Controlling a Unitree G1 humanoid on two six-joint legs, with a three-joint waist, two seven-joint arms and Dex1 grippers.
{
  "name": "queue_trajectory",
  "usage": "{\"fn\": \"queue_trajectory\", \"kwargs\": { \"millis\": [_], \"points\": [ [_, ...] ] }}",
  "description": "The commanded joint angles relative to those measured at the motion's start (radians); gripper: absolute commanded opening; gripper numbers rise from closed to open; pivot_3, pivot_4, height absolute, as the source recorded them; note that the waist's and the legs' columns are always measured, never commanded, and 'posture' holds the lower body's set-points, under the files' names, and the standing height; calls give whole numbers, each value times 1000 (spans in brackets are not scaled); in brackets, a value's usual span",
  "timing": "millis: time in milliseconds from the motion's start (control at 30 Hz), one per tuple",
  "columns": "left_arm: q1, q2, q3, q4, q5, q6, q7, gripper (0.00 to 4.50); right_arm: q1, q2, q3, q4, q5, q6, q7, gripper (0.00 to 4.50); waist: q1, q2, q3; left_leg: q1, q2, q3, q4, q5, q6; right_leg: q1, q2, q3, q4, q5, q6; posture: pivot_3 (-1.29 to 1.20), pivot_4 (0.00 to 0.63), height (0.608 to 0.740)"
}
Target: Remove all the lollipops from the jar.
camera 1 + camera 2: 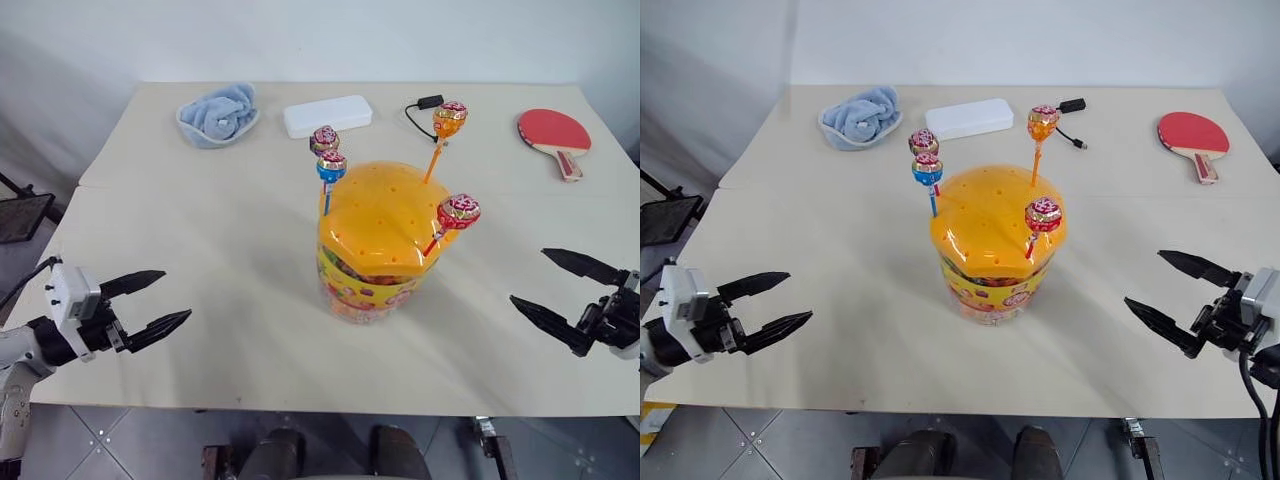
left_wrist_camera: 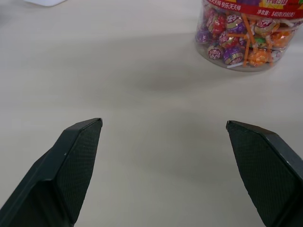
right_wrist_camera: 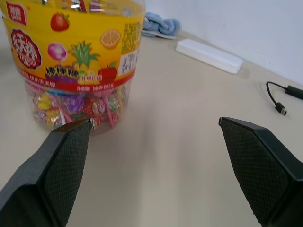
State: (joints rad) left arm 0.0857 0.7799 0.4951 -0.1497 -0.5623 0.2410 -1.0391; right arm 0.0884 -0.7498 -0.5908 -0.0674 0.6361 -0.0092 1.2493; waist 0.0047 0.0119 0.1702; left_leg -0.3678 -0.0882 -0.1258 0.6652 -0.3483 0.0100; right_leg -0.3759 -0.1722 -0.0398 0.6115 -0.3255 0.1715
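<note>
The jar's clear body (image 3: 78, 106) beneath the lollipops faces my low left gripper, so next I lift the gripper to the orange lid's height (image 1: 378, 215) before reaching for a stick.
The jar (image 1: 378, 240) stands in the middle of the table, with an orange domed lid and a clear body with a yellow and red label. Several lollipops stick up from holes in the lid: a purple-pink one (image 1: 324, 139) and a blue one (image 1: 331, 166) at its left, an orange one (image 1: 449, 119) at the back right, a red one (image 1: 458, 211) at the right. My left gripper (image 1: 150, 303) is open near the table's front left edge, well apart from the jar. My right gripper (image 1: 563, 291) is open near the front right edge, nothing between its fingers.
At the back of the table (image 1: 220, 250) lie a blue cloth with a white edge (image 1: 218, 115), a white rectangular box (image 1: 327, 115), a black cable (image 1: 422, 108) and a red paddle (image 1: 553, 137). More wrapped candies fill the jar's clear body (image 2: 241, 42).
</note>
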Motion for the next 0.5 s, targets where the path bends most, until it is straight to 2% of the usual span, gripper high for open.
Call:
{"fn": "queue_trajectory", "kwargs": {
  "millis": [33,67,167,333,433,500],
  "points": [
    [-37,-7,-12,-24,17,-29,36,4458,-25,2,-8,-5,15,-51,13,4480,-3,0,0,0,0,0,0,0,0,0,0,0,0,0,0,0,150,740],
    [-45,-12,-16,-21,17,-32,42,4458,-29,8,-5,-8,22,-53,14,4480,-4,0,0,0,0,1,1,0,0,0,0,0,0,0,1,0,150,740],
    [-99,-45,7,-39,-98,61,82,4458,-58,1,-51,-56,131,84,-89,4480,-5,0,0,0,2,1,2,0,0,0,1,0,0,1,2,0,150,740],
    [-194,-70,27,-122,-376,248,119,4458,-52,-15,-138,-212,348,248,-195,4480,-3,0,0,0,4,0,2,0,-1,-1,2,0,2,1,2,0,150,740],
    [-309,-50,-44,-164,-445,324,121,4458,-72,4,-149,-302,426,284,-265,4480,3,0,0,0,5,0,3,-1,-2,0,3,0,2,1,2,0,150,740],
    [-411,-42,-110,-147,-423,341,108,4458,-57,22,-132,-366,457,305,-293,4480,9,0,0,0,4,0,5,-1,-2,0,3,0,3,1,2,0,150,740]
  ]
}}
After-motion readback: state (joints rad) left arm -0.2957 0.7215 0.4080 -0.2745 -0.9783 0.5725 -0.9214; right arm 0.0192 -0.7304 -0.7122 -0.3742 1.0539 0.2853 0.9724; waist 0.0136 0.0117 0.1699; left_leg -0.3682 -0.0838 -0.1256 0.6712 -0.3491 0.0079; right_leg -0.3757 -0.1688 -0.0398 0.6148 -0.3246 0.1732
